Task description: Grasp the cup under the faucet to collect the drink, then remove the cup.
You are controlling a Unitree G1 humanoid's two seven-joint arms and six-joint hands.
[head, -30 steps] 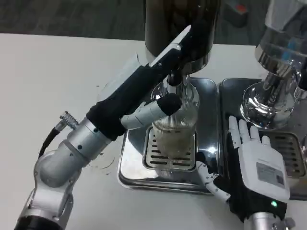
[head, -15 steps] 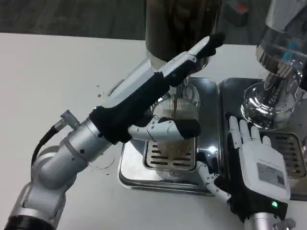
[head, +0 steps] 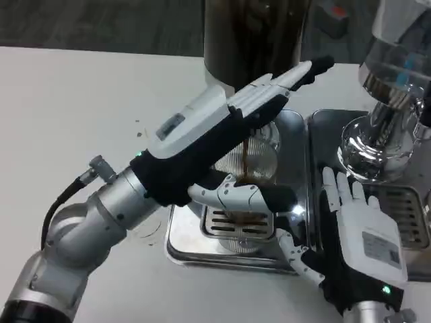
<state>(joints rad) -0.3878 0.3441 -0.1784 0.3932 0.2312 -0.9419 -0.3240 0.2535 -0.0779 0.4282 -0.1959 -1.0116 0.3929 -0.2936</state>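
Observation:
The ribbed cup [head: 260, 163] will have just a shallow pool of drink in it when the robot carries it out, because only a thin brown stream [head: 245, 153] runs down inside.
A clear ribbed cup [head: 259, 163] stands on the grate of a steel drip tray [head: 183, 232] under the faucet of a dark drink dispenser [head: 252, 30]. A thin brown stream [head: 247, 158] falls into the cup, and brown liquid lies in its bottom. My left hand [head: 222, 131] reaches in from the left. Its fingers [head: 289, 81] stretch straight over the faucet, hiding it. Its thumb [head: 249, 197] lies across the cup's lower front; I see no grip on the cup. My right hand [head: 360, 225] lies flat and open just right of the tray, fingers pointing away.
A second dispenser with a clear and chrome base [head: 377, 138] stands at the right on its own drip tray [head: 404, 202], close behind my right hand. White table [head: 74, 114] stretches to the left. My left forearm [head: 87, 222] crosses the table to the tray's left.
My left hand has swung right and turned, its fingers now stretched across the faucet and its thumb lower on the cup's front. The brown stream has begun and keeps flowing. My right hand stays still.

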